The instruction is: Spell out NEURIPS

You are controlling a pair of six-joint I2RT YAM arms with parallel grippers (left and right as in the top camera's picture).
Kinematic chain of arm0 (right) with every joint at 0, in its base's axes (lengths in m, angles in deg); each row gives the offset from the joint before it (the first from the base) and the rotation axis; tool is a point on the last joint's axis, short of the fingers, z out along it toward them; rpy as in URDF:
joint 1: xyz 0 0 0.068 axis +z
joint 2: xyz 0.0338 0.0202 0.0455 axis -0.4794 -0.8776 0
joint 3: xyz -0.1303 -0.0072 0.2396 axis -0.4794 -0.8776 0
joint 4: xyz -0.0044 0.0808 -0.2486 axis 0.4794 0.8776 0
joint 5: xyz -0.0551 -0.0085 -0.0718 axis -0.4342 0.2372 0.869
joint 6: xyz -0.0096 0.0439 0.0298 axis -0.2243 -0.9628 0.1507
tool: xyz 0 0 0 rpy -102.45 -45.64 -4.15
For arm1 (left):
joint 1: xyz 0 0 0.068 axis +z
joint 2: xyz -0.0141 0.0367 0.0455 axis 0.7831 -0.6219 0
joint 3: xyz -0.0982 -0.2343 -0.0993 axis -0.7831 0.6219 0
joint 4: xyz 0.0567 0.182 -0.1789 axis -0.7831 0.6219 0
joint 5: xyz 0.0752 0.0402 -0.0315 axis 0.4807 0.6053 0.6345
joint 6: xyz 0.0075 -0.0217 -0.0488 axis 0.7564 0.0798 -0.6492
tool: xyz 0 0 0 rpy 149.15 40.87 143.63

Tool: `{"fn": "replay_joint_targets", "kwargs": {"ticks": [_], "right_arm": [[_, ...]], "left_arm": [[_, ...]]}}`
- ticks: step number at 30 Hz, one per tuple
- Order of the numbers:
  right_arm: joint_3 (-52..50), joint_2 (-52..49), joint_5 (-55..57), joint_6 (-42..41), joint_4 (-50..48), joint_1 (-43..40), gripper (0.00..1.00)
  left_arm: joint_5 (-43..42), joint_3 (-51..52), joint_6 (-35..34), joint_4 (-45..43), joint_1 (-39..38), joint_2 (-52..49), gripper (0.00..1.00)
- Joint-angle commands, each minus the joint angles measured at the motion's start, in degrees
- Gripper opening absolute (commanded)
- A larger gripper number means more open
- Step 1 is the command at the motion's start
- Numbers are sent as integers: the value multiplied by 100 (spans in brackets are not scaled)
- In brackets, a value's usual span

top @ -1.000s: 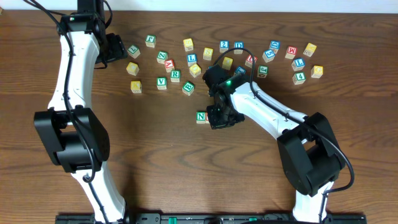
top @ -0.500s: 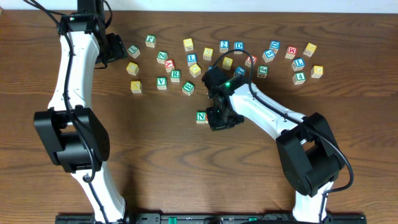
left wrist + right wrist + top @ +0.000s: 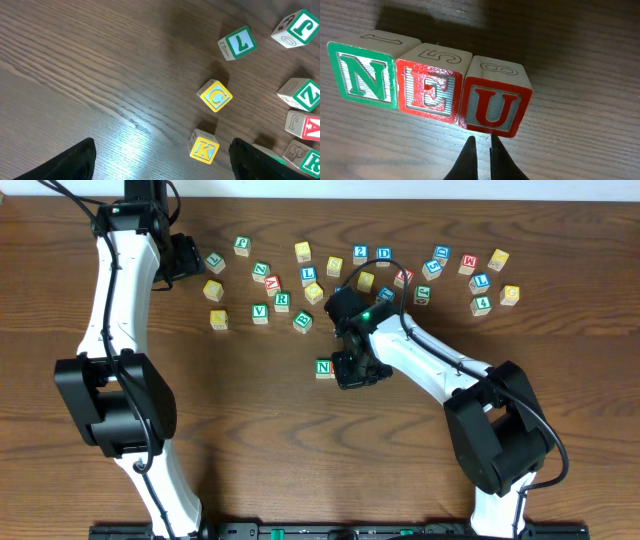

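Note:
My right gripper needs to lift clear, as it is shut at the U cube's front side [image 3: 495, 106], and press the row from its open end [image 3: 524, 111] before it fetches the R cube.
In the right wrist view a green N cube [image 3: 367, 75], a red E cube [image 3: 431, 85] and a red U cube [image 3: 495, 100] stand side by side in a row on the table. My right gripper [image 3: 481, 145] is shut and empty, its tips just in front of the U cube. In the overhead view only the N cube [image 3: 323, 367] shows; my right gripper [image 3: 352, 368] covers the other two. A green R cube [image 3: 282, 301] lies in the loose group. My left gripper [image 3: 185, 258] is open and empty at the far left, above bare table [image 3: 162, 167].
Several loose letter and digit cubes lie scattered across the back of the table [image 3: 400, 440], from a green L cube [image 3: 214, 260] to a yellow cube [image 3: 510, 294]. The left wrist view shows a yellow K cube [image 3: 204, 147] and a yellow C cube [image 3: 215, 96].

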Motion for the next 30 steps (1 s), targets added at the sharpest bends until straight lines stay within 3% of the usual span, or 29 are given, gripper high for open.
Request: {"fn": "replay_joint_targets", "kwargs": {"ticks": [1,15,21,30], "right_arm": [[-42,-52,66,-79,-15,46,5],[184,205,63,-28,-68,-31,1],[254,780,341,-35,-81,-315,8],[170,765,404,-127,-57,-772,9]], "left_arm": [[55,63,-33,33,2,-70,84],[55,63,-31,31,2,-70,84],[55,63,-31,33,2,-70,84],[55,63,-31,33,2,-70,84]]}}
